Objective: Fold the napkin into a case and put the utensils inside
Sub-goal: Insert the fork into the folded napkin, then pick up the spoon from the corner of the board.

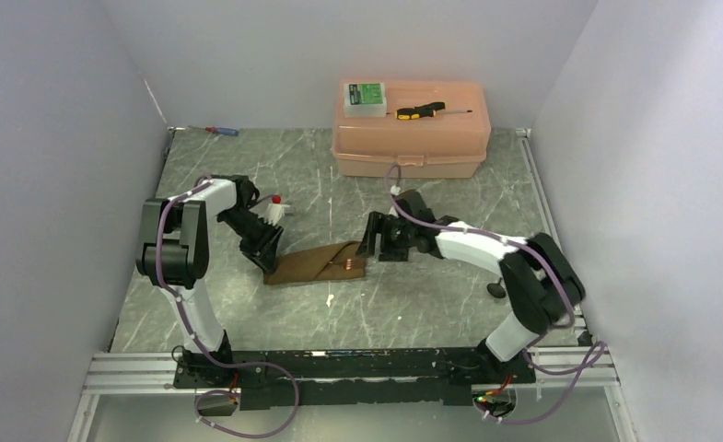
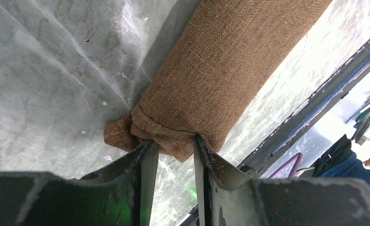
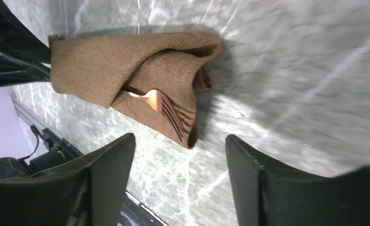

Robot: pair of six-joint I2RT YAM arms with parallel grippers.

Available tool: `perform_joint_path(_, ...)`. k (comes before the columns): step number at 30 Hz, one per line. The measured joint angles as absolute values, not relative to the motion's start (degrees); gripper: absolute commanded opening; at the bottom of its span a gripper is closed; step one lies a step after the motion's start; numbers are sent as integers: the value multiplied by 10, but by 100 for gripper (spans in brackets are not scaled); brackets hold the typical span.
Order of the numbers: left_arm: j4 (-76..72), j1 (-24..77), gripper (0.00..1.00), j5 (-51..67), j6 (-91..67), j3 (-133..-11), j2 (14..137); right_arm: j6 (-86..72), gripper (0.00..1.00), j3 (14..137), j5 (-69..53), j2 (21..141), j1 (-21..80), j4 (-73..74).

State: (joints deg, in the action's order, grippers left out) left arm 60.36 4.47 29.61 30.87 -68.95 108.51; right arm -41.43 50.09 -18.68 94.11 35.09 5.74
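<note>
The dark spoon [image 1: 496, 289] lies by my right arm, out of my left gripper's reach, so next my right gripper fetches the spoon [image 1: 500, 280] and passes it over.
The brown napkin [image 1: 313, 265] lies mid-table folded into a narrow case [image 3: 102, 70] with a diagonal flap. A copper fork [image 3: 166, 107] pokes its tines out from under the flap; other utensils do not show. My left gripper [image 1: 267, 261] is at the case's left end. In the left wrist view its jaws [image 2: 172, 143] stand parted, with the cloth's hemmed end [image 2: 173, 136] touching both tips. My right gripper [image 1: 373, 241] hovers at the case's right end. It [image 3: 179, 137] is wide open with nothing between its fingers, just short of the flap corner.
A pink plastic box [image 1: 411, 152] stands at the back, carrying a small green-and-white box [image 1: 365, 95] and a yellow-and-black screwdriver [image 1: 420, 110]. A blue-and-red screwdriver [image 1: 221, 131] lies back left. A dark rounded thing [image 1: 495, 290] lies beside the right arm.
</note>
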Motion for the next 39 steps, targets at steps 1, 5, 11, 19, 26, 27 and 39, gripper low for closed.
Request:
perform_joint_path(1,606,45,43,297,309,-691,1085,-411,99,500,-176,920,342,77)
perform_joint_path(5,617,43,75,304,309,-696,1085,-400,100,496,-101,795,279,152)
perform_joint_path(11,657,34,95,323,321,-735,1085,-405,100,479,121,643,147,288)
perform_joint_path(19,711,8,95,354,338,-796,1085,-411,100,400,214,637,-41,368)
perform_joint_path(26,749,0,95,364,349,-853,1086,-427,86,398,256,723,-82,354)
perform_joint_path(27,755,-2,95,365,349,-864,1086,-428,81,398,255,744,-83,346)
perform_joint_path(39,772,-60,92,357,349,-973,1094,-427,0,403,170,830,-82,228)
